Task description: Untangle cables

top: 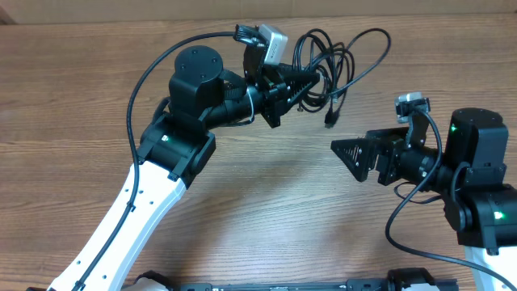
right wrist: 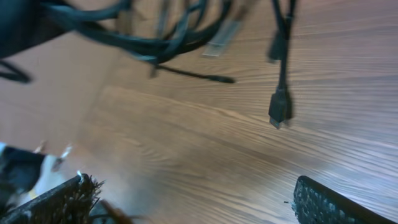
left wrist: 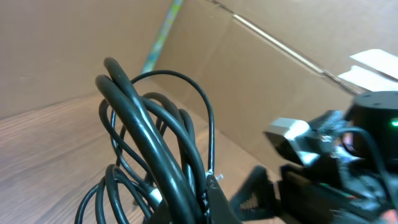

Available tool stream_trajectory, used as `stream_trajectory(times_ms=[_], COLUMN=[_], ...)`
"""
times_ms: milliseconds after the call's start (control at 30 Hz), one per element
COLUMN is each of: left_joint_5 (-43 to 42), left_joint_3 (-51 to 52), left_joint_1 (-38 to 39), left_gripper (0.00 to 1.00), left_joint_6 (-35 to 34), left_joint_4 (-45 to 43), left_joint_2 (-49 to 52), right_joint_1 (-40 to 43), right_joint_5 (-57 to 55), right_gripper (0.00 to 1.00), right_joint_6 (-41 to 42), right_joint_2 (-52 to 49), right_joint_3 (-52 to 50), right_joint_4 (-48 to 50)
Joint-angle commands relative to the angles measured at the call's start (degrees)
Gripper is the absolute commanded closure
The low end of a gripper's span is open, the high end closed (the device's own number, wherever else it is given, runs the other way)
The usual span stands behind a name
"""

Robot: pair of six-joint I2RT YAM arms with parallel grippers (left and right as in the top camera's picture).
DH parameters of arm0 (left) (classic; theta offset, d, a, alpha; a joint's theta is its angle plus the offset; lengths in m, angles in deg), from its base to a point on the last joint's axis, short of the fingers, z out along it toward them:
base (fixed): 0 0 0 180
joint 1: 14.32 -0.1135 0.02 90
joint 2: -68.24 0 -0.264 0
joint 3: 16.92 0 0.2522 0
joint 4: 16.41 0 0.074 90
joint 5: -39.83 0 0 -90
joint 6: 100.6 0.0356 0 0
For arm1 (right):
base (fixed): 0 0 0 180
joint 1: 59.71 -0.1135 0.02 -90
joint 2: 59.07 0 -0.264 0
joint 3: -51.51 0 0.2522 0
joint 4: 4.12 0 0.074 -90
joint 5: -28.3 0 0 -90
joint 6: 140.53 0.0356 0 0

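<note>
My right gripper needs to move in and grab the hanging loops (top: 342, 71), because my left gripper pinches the looped bundle (top: 320, 78) by its edge and keeps the cords bunched together.
The cables (top: 343, 56) are a looped bundle of thin black cords at the back of the wooden table. My left gripper (top: 311, 81) is shut on the bundle and holds it up. In the left wrist view the cords (left wrist: 155, 149) rise out of the closed jaws as my left gripper (left wrist: 202, 208) pinches them. One plug end (top: 331, 120) hangs loose below the bundle. My right gripper (top: 343, 152) stands open to the right of that plug, holding nothing. In the right wrist view the plug (right wrist: 280, 109) dangles ahead of my right gripper (right wrist: 193, 205), with the cables (right wrist: 155, 43) blurred at the top.
The wooden table (top: 266, 202) runs under both arms. A cardboard wall (left wrist: 261, 68) stands behind the table. The left arm's own thick black cable (top: 161, 61) arcs over its wrist.
</note>
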Motion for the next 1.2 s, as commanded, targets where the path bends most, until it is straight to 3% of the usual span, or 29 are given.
stream_trajectory(times_ms=[0, 133, 300, 533, 733, 867, 1067, 1167], left_joint_5=[1.92, -9.03, -20.68, -30.58, -21.00, -18.71, -14.73, -17.44], left_joint_3=[-1.07, -1.07, -1.07, -1.07, -1.07, -1.07, -1.07, -1.07], left_joint_1=[-0.31, -0.20, -0.20, -0.20, -1.33, -1.33, -1.70, -1.70], left_gripper=[0.96, 0.96, 0.96, 0.96, 0.96, 0.96, 0.96, 0.96], left_joint_6=[6.10, 12.98, 17.22, 23.23, 23.28, 23.87, 24.39, 29.40], left_joint_4=[-0.04, 0.17, 0.15, -2.12, -3.43, -3.54, -1.95, -0.68], left_joint_2=[-1.40, -1.40, -1.40, -1.40, -1.40, -1.40, -1.40, -1.40], right_joint_1=[0.20, 0.20, 0.20, 0.20, 0.17, 0.17, 0.17, 0.17], right_joint_5=[5.07, 3.06, -9.42, -22.14, -25.81, -16.57, -15.23, -14.86], right_gripper=[0.00, 0.00, 0.00, 0.00, 0.00, 0.00, 0.00, 0.00], right_joint_6=[0.02, 3.96, 9.27, 9.18, 7.78, 2.47, -0.55, -5.42], right_joint_2=[0.37, 0.35, 0.35, 0.07, 0.20, 1.92, 5.97, 8.00], right_joint_3=[0.87, 0.87, 0.87, 0.87, 0.87, 0.90, 1.03, 1.03], right_joint_4=[2.08, 8.04, 13.38, 10.14, 0.07, 1.44, 2.51, 3.39])
